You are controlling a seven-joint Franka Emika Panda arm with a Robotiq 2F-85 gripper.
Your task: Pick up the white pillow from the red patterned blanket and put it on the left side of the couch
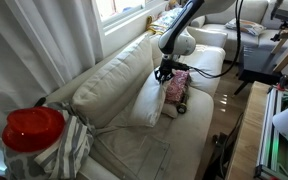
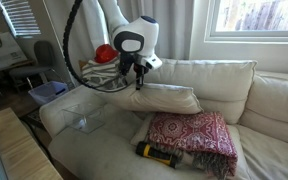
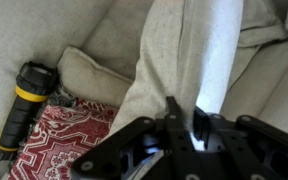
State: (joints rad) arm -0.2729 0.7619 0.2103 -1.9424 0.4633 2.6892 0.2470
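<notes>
The white pillow is sagging onto the blanket from its pinched upper edge (image 2: 138, 91). My gripper should lift, open and come back down at the pillow's upper edge.
The white pillow (image 2: 164, 98) hangs tilted from my gripper (image 2: 137, 74), which is shut on its upper edge. In an exterior view the pillow (image 1: 147, 100) leans against the couch (image 1: 109, 75) back, beside the gripper (image 1: 165, 72). In the wrist view the fingers (image 3: 186, 118) pinch the pillow's fabric (image 3: 174, 55). The red patterned blanket (image 2: 194, 132) lies flat on the couch seat (image 2: 274, 115), partly under the pillow's lower end. It also shows in an exterior view (image 1: 177, 85) and in the wrist view (image 3: 59, 138).
A yellow and black flashlight (image 2: 159, 153) lies at the blanket's front edge (image 3: 22, 105). A grey-white striped cloth (image 1: 69, 148) and a shiny red round object (image 1: 32, 128) sit on the couch arm. A clear plastic box (image 2: 84, 122) rests on the seat.
</notes>
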